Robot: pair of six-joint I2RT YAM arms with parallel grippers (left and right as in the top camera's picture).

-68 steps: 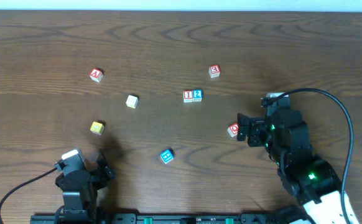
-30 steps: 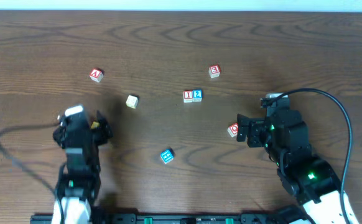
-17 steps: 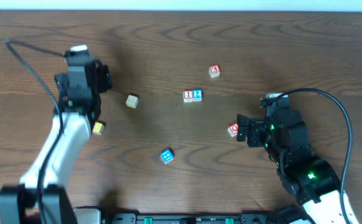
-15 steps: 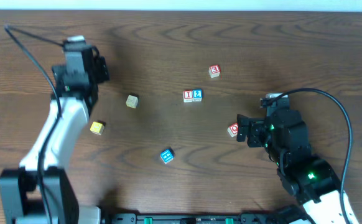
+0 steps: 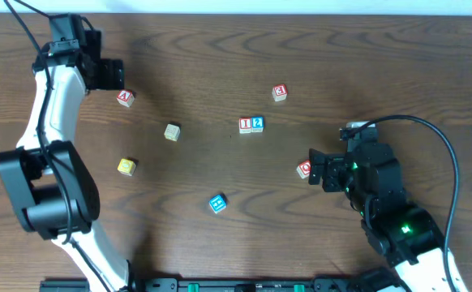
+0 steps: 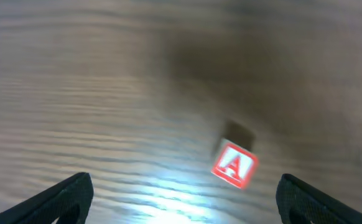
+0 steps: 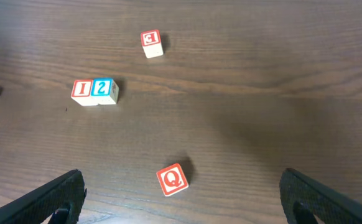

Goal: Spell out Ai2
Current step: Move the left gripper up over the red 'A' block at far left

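Next, my left gripper turns its fingers square with the block's sides (image 6: pixel 235 164) before it grips the red A block (image 5: pixel 125 98), because the block lies crooked and off-centre to those fingers.
A red A block (image 5: pixel 125 98) lies at the far left of the table; it also shows in the left wrist view (image 6: pixel 234 165). A red I block (image 5: pixel 245 125) and a blue 2 block (image 5: pixel 257 124) sit touching side by side mid-table, also in the right wrist view as I (image 7: pixel 82 89) and 2 (image 7: pixel 103 88). My left gripper (image 5: pixel 114 75) is open and empty, just behind and left of the A block. My right gripper (image 5: pixel 315 168) is open and empty, right beside a red Q block (image 5: pixel 304 169).
A red block (image 5: pixel 279 92) lies behind the I and 2 pair. A plain cream block (image 5: pixel 171 131), a yellow block (image 5: pixel 126 166) and a blue block (image 5: pixel 216 203) lie scattered left of centre. The Q block (image 7: pixel 171 179) sits between my right fingers' line.
My left arm has swung from the near left edge far back across the table to the A block. The right arm and all blocks have not moved.
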